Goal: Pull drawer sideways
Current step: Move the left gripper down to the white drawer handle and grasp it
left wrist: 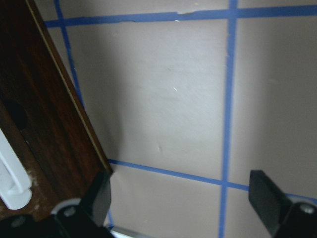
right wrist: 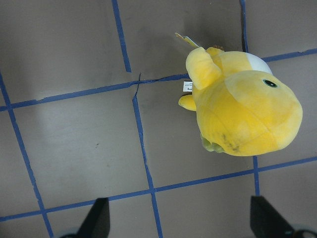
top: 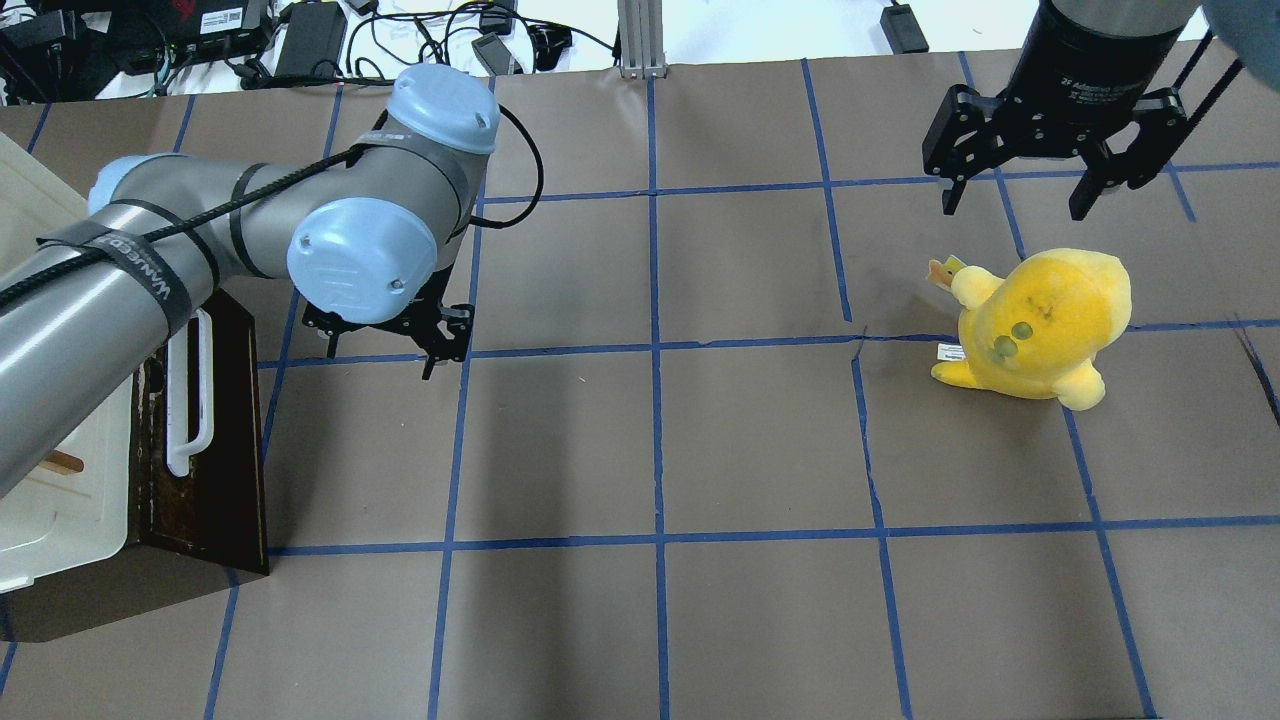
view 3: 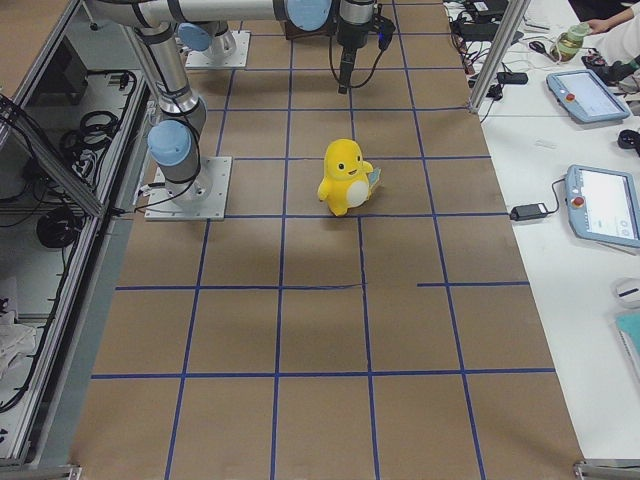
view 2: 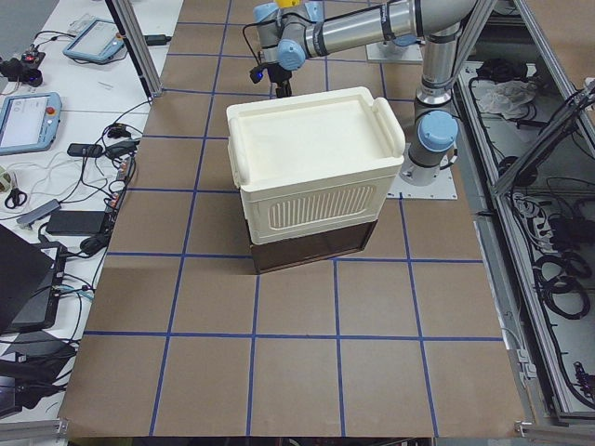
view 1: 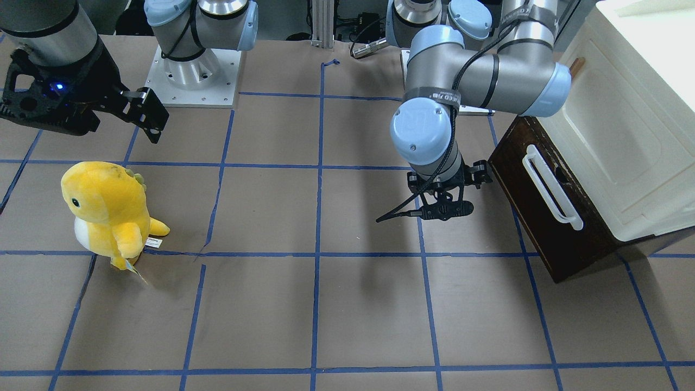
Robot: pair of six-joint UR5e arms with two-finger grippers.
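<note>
A seam [left wrist: 40,166] divides the dark brown front next to the white handle, so I expect the drawer [view 1: 572,188] to slide straight out past the panel below when I pull.
The drawer [view 1: 548,239] has a dark brown front and a long white bar handle [view 1: 549,187], and sits under the cream-white cabinet [view 1: 624,125] at the table's end on my left. It also shows in the overhead view [top: 235,450] and the left wrist view [left wrist: 44,119]. My left gripper [top: 385,338] is open and empty. It points down just off the drawer front, not touching it; in the left wrist view one finger [left wrist: 99,196] is near the front's corner. My right gripper [top: 1020,185] is open and empty, above and beside the yellow plush.
A yellow plush toy [top: 1040,320] stands on the brown paper table cover with its blue tape grid, on my right side; it also shows in the right wrist view [right wrist: 242,109]. The cabinet door has a small tan handle [top: 62,462]. Cables and devices lie beyond the table's far edge.
</note>
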